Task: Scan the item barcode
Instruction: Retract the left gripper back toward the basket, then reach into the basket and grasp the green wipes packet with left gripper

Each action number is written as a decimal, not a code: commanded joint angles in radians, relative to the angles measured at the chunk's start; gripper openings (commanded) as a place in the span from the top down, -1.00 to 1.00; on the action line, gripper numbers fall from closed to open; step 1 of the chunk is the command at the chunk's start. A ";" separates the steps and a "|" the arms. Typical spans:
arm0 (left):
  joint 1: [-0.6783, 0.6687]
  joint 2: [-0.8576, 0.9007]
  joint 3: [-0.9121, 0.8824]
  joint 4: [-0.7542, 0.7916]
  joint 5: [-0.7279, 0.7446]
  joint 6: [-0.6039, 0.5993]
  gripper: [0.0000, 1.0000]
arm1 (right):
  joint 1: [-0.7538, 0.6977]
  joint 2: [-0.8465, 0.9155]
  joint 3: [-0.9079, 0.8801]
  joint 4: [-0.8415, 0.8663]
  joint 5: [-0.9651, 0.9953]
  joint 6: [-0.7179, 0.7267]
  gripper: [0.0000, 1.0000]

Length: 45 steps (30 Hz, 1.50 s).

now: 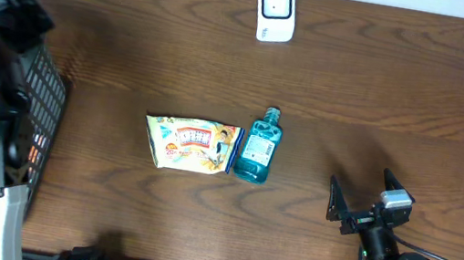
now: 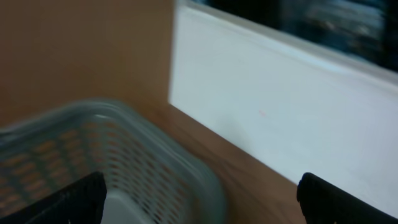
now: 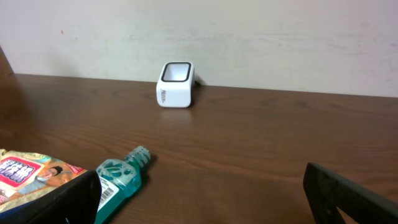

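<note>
I should keep moving my left gripper down into the basket (image 2: pixel 121 208) and close it around an item there, because its fingers are open and empty over the basket's clear opening (image 2: pixel 93 152).
Two items lie side by side mid-table: a yellow snack bag (image 1: pixel 191 144) and a teal mouthwash bottle (image 1: pixel 258 147) on its side, cap pointing to the far edge. In the right wrist view the bottle (image 3: pixel 118 183) shows a barcode label, with the bag (image 3: pixel 28 176) to its left. The white barcode scanner (image 1: pixel 276 11) stands at the far edge, also seen from the right wrist (image 3: pixel 175 84). My right gripper (image 1: pixel 362 194) (image 3: pixel 205 202) is open and holds nothing, near the front right, apart from the bottle. My left gripper (image 2: pixel 205 202) is open over the basket, holding nothing.
A dark mesh basket (image 1: pixel 41 125) sits at the table's left edge under my left arm; its rim (image 2: pixel 124 134) looks blurred in the left wrist view. A white wall (image 3: pixel 249 37) runs behind the scanner.
</note>
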 commanded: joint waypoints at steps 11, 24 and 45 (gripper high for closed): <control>0.453 0.185 0.023 -0.310 0.026 -0.397 -0.96 | 0.007 -0.006 -0.003 -0.003 0.005 0.006 -0.98; 0.576 0.568 0.005 -0.580 0.048 -0.524 -0.97 | 0.007 -0.006 -0.003 -0.003 0.005 0.006 -0.99; 0.589 0.787 -0.206 -0.480 0.091 -0.480 -0.81 | 0.007 -0.006 -0.003 -0.003 0.005 0.006 -0.99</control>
